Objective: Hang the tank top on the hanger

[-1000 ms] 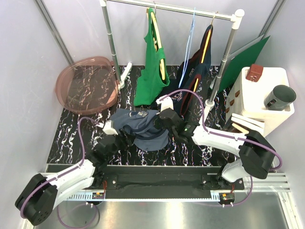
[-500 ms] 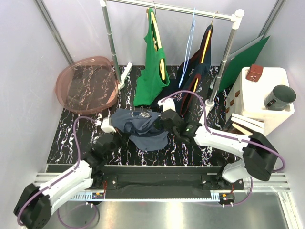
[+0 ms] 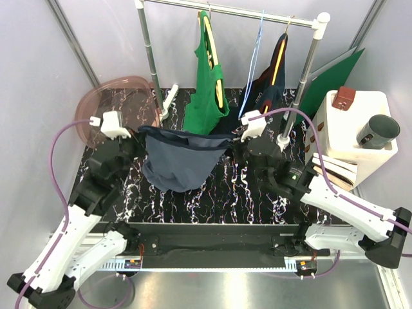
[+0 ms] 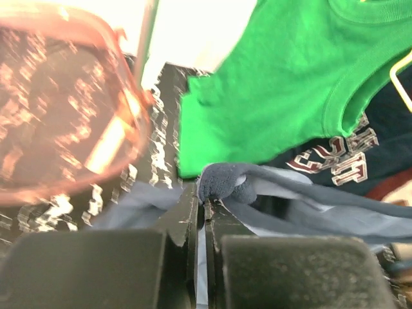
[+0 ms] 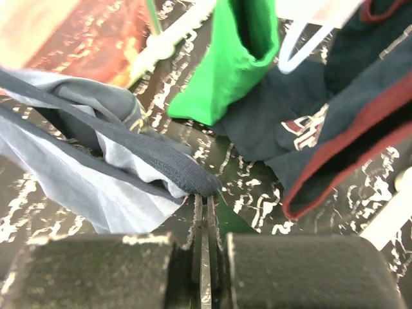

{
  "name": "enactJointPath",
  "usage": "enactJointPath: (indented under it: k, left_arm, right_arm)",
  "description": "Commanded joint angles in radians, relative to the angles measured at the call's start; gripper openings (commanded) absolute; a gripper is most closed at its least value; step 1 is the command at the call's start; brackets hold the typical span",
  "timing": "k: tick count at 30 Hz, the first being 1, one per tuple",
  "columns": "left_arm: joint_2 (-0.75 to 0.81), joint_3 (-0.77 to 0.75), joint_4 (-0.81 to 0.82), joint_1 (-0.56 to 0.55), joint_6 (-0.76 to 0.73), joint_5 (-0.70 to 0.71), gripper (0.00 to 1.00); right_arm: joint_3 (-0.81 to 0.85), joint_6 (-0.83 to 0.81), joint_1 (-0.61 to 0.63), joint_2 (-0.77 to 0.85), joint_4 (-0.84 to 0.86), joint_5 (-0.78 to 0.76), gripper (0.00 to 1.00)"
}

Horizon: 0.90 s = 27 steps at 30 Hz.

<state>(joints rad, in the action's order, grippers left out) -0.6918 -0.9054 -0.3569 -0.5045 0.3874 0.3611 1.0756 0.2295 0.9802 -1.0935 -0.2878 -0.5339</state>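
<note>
The robot's two grippers hold the tank top's straps [image 3: 217,143] while the light-blue hanger [image 3: 255,51] hangs on the rail, so the right gripper should lower its strap and get the hanger first.
The slate blue-grey tank top [image 3: 180,161] hangs in the air, stretched between my two grippers, its body sagging toward the table. My left gripper [image 3: 140,135] is shut on its left strap [image 4: 225,183]; the jaws [image 4: 205,201] pinch the fabric. My right gripper [image 3: 235,138] is shut on the other strap [image 5: 177,168], with the jaws [image 5: 206,198] pressed together on its dark edge. The thin light-blue hanger [image 3: 257,58] hangs from the rail behind, between a green top and a navy top, above and behind my right gripper.
A green tank top [image 3: 206,84] and a navy top [image 3: 267,90] hang on yellow hangers from the rack, whose posts [image 3: 149,58] [image 3: 309,71] stand behind. A pink basin [image 3: 119,116] sits back left. A white box [image 3: 357,125] with a dark cup and a green board [image 3: 331,80] stand right.
My left gripper has shut on the tank top. Both arms have risen and moved apart, lifting the top off the table and spreading it in the air.
</note>
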Motion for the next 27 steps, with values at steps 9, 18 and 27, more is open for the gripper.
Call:
enactJointPath:
  k: [9, 18, 27]
  left_arm:
    - [-0.002, 0.149, -0.017, 0.012, -0.023, 0.063, 0.0]
    - [0.099, 0.486, 0.116, -0.003, 0.061, -0.128, 0.0]
    - [0.078, 0.556, 0.223, -0.003, 0.021, -0.199, 0.0]
  right_arm:
    - [-0.137, 0.18, 0.083, -0.083, -0.048, 0.008, 0.0]
    - [-0.209, 0.153, 0.089, -0.023, -0.07, 0.133, 0.66]
    - [-0.036, 0.039, 0.089, 0.132, -0.226, 0.396, 0.94]
